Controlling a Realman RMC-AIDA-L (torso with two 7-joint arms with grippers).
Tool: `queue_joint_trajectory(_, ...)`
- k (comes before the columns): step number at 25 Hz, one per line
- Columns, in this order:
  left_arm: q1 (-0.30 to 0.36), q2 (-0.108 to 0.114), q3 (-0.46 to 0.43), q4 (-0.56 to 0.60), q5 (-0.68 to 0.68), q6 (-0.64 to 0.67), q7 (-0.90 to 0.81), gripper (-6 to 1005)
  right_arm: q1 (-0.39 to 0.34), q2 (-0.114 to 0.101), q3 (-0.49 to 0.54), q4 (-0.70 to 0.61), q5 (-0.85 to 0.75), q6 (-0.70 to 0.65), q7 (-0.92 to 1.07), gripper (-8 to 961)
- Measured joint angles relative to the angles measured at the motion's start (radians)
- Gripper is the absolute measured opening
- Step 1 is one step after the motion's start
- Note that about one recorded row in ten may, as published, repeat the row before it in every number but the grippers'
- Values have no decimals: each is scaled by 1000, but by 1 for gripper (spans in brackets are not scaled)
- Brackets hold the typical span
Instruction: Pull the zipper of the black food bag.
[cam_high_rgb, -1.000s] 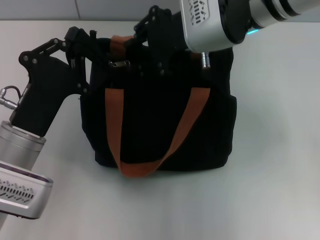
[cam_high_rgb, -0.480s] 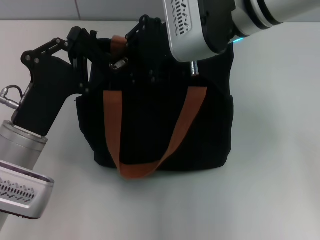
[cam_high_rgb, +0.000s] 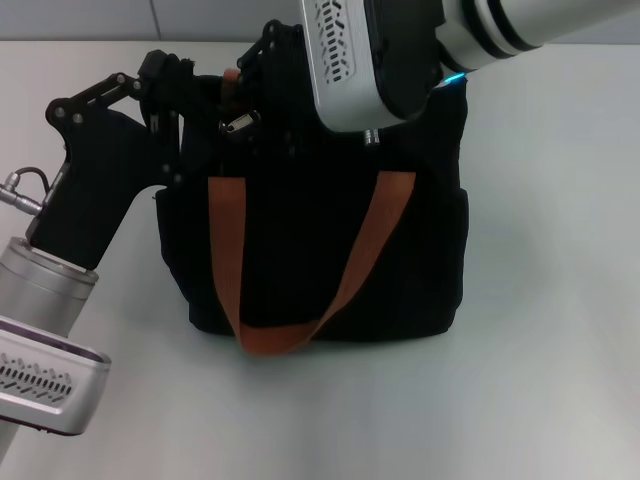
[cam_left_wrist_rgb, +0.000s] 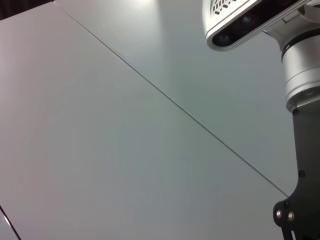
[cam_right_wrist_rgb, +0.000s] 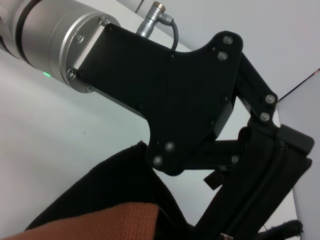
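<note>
My right gripper meets the zipper tab at an angle to the zip line. So I should move back, turn my wrist level and grab the tab's loose end.
The black food bag stands upright in the middle of the table, its orange-brown handles hanging down the front. The small silver zipper tab lies on the bag's upper edge near its left corner. My left gripper is shut on that corner. The right wrist view shows the left gripper clamped on the black fabric beside the zip line. My right gripper reaches in from the upper right and hovers over the bag's top just behind the tab.
The bag rests on a pale table, with bare surface to its right and front. The right arm's silver wrist covers the bag's rear top edge. The left wrist view shows only pale surface and the right arm's wrist.
My right arm has moved left across the bag's top toward the silver tab. The tab and my left gripper have barely moved.
</note>
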Motion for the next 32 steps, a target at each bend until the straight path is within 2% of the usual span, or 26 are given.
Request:
queue_joint_trajectory(8,-2,0,0,0,0,0,0,33,9,0,-7,0,2,2,-2,387)
queue_joint_trajectory(22,-2,0,-1,0,0,-6,-3,34,11,-3,-1,-30,-4,-39,5,117)
queue_joint_trajectory(32,1,0,-5,0,1,-9,-3,34,11,-3,4,-58,-26,-102,9,62)
